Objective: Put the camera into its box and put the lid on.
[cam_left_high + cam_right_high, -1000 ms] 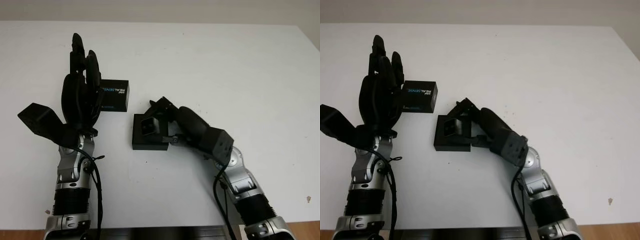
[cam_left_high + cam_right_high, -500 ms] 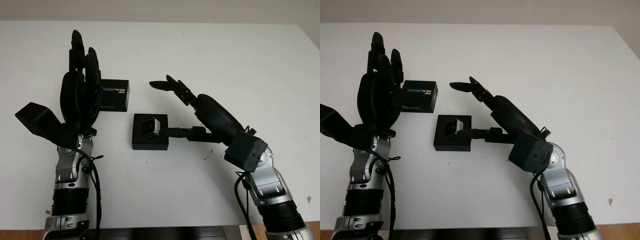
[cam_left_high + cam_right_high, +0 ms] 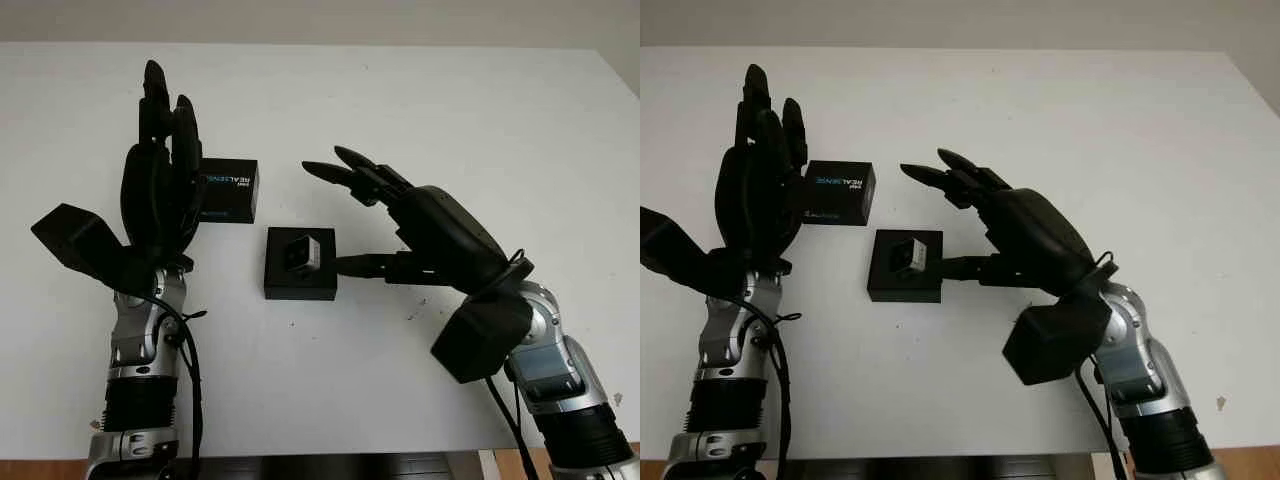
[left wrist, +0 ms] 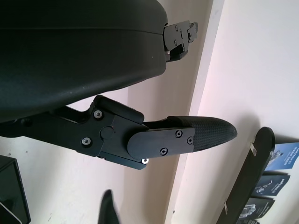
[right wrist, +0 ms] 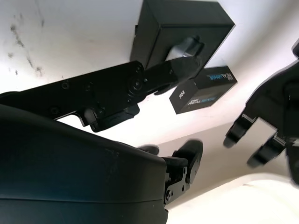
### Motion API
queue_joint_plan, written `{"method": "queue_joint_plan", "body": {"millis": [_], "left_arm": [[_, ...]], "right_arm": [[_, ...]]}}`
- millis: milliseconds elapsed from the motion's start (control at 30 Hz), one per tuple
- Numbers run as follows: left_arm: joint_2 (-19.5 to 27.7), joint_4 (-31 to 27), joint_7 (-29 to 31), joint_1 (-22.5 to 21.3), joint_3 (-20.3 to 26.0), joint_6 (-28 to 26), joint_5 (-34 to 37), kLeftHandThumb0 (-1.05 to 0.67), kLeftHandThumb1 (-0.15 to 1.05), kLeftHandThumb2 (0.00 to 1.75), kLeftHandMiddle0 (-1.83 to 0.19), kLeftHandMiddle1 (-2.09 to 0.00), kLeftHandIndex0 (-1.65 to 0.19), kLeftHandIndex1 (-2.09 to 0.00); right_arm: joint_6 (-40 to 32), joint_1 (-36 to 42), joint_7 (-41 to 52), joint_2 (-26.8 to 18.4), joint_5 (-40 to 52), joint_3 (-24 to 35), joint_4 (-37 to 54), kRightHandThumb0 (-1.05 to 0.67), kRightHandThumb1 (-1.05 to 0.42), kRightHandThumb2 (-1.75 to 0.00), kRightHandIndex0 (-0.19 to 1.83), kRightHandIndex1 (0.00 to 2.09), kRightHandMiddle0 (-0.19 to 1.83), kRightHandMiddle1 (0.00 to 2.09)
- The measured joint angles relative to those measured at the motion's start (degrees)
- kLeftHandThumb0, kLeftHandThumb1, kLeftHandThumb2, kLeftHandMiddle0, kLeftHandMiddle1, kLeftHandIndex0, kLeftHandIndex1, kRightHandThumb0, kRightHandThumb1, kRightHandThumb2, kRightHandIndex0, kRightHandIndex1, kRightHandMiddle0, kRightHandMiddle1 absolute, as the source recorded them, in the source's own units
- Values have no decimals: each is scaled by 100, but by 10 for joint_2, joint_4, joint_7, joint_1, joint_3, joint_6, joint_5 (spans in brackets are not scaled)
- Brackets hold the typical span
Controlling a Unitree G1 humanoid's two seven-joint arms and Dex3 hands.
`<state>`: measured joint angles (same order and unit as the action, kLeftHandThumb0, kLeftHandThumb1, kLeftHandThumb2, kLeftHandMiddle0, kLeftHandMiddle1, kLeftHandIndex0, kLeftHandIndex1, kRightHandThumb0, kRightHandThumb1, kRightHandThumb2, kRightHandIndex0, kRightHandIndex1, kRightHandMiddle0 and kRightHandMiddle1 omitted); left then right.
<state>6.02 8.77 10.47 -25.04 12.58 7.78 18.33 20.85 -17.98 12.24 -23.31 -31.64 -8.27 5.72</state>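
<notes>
My gripper is about to lift the camera (image 3: pixel 301 256), which sits crooked with its silver side sticking up (image 3: pixel 314 254), so I expect the camera to come out of the box's hollow.
The black box (image 3: pixel 300 268) sits open on the white table (image 3: pixel 450 120), and the small silver-faced camera (image 3: pixel 302 250) lies inside it. Its black lid (image 3: pixel 230 190), printed with a blue and white label, lies just behind and to the left. My right hand (image 3: pixel 332 215) hovers open beside the box on its right, its thumb pointing at the box's right edge and its fingers arched over the back corner, holding nothing. My left hand (image 3: pixel 165 130) stands upright and open at the lid's left end. The right wrist view has the box (image 5: pixel 187 23) and the lid (image 5: pixel 205 86) past my thumb.
The table's far edge (image 3: pixel 320 43) runs along the back. White surface stretches to the right and in front of the box. The left arm's wrist camera housing (image 3: pixel 75 245) juts out to the left.
My right hand has let go of the camera, lifted off the box and drawn back to the right, opening. The camera stays in the box. The left hand has not moved.
</notes>
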Motion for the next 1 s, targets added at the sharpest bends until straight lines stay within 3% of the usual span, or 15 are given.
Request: {"method": "queue_joint_plan", "body": {"millis": [167, 367, 567, 1000], "left_arm": [[0, 0, -3, 0, 0, -4, 0, -73, 105, 47, 19, 0, 19, 0], [0, 0, -5, 0, -2, -4, -6, -74, 105, 46, 19, 0, 19, 0], [0, 0, -13, -6, -5, -5, -10, -75, 105, 47, 19, 0, 19, 0], [0, 0, -12, -9, -5, -5, -9, -75, 105, 47, 19, 0, 19, 0]], "right_arm": [[-23, -13, -34, 1, -112, -21, 49, -74, -94, -6, 24, 54, 17, 98], [-93, -28, -7, 14, -194, -41, 123, -78, -95, -5, 22, 41, 20, 79], [-150, -28, 36, 33, -220, -59, 163, -81, -96, -5, 27, 28, 25, 62], [-182, -17, 24, 56, -259, -83, 173, -79, -95, -5, 29, 22, 29, 61]]}}
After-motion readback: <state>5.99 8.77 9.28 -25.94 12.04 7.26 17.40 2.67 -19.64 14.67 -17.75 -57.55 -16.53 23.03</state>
